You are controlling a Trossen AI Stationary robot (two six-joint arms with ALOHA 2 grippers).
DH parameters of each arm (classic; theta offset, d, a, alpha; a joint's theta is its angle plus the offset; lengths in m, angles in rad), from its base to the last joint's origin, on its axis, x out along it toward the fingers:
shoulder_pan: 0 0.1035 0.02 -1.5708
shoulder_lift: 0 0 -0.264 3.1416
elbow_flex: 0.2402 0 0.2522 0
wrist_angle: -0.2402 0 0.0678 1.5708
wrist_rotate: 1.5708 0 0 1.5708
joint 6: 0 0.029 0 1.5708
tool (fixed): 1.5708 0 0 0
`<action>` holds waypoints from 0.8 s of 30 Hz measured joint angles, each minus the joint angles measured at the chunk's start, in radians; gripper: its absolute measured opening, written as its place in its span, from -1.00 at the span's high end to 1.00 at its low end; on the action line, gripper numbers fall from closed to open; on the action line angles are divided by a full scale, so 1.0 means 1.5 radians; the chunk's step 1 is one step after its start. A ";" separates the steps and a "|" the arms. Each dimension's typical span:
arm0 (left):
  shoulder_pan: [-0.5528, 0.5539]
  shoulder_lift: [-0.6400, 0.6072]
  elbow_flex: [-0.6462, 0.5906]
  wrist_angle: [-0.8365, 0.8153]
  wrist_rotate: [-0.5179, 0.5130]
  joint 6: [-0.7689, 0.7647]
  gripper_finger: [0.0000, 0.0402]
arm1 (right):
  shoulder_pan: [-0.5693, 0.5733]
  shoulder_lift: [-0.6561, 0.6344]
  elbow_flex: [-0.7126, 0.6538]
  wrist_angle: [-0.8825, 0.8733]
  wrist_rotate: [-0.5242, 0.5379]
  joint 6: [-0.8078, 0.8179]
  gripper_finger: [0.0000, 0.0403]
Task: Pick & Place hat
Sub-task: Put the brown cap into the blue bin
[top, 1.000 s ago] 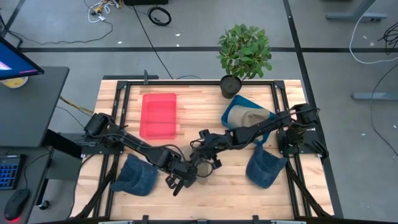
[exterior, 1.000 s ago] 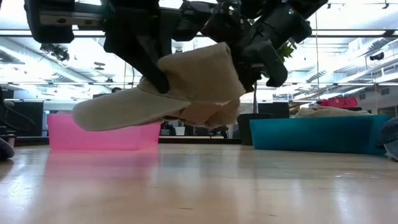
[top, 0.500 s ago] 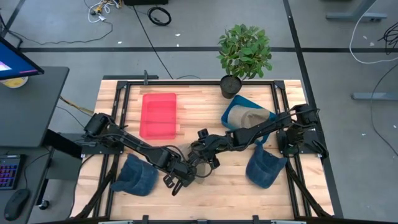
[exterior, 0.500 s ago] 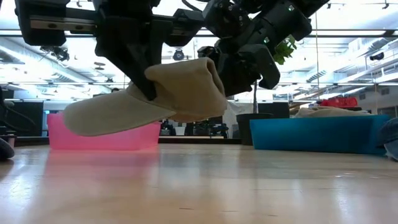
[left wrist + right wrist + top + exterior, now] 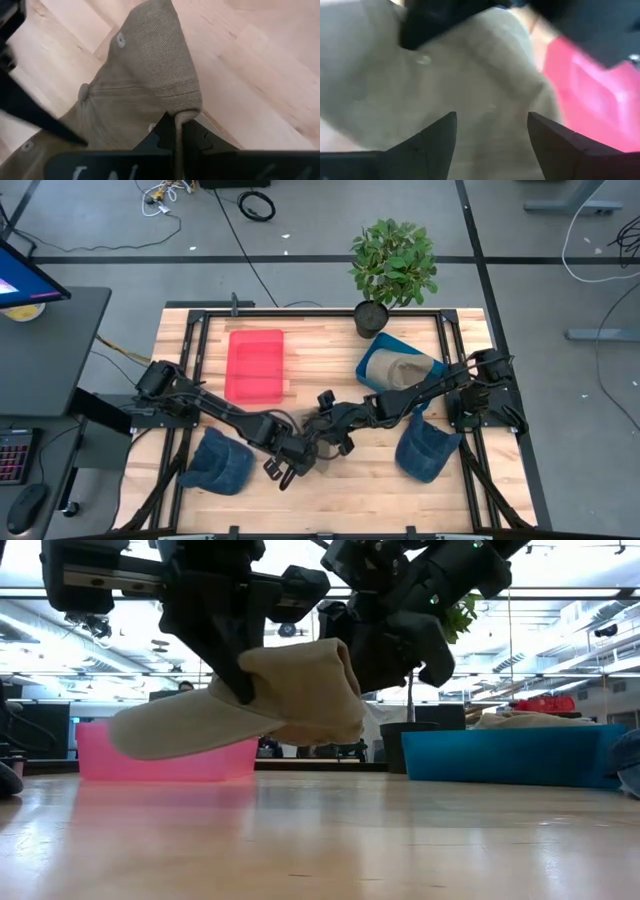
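My left gripper is holding the tan cap far from the blue bin (image 5: 400, 368), so my right gripper should pinch the cap top's free edge (image 5: 350, 702) and carry the cap to the bin.
A tan cap (image 5: 300, 690) hangs in the air over the table's near middle, its brim (image 5: 170, 730) sticking out sideways. My left gripper (image 5: 178, 122), reaching in from the table's left (image 5: 290, 458), is shut on the cap. My right gripper (image 5: 490, 130), reaching in from the right (image 5: 325, 432), is open, its fingers on either side of the cap's crown (image 5: 470, 75). In the high view the arms hide most of the cap. My left gripper pinches a folded edge of the cap's crown (image 5: 183, 107) between its two fingers, coming at it from above. The cap is lifted clear of the table and hangs below the fingers, brim tilted slightly down. My right gripper stands close against the crown; I cannot tell whether it touches.
A pink tray (image 5: 255, 365) lies at the far left, and a blue bin (image 5: 372, 362) holding another tan hat at the far right. Blue denim hats lie near left (image 5: 220, 460) and near right (image 5: 425, 452). A potted plant (image 5: 392, 265) stands at the far edge.
The cap's crown, which was drawn up toward my right gripper, has come away from it and rounded off. The cap has shifted a little with my left gripper and stays lifted.
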 joint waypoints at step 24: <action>-0.028 0.000 -0.001 0.020 -0.124 0.143 0.96 | -0.076 -0.001 0.001 -0.037 -0.102 0.120 -0.22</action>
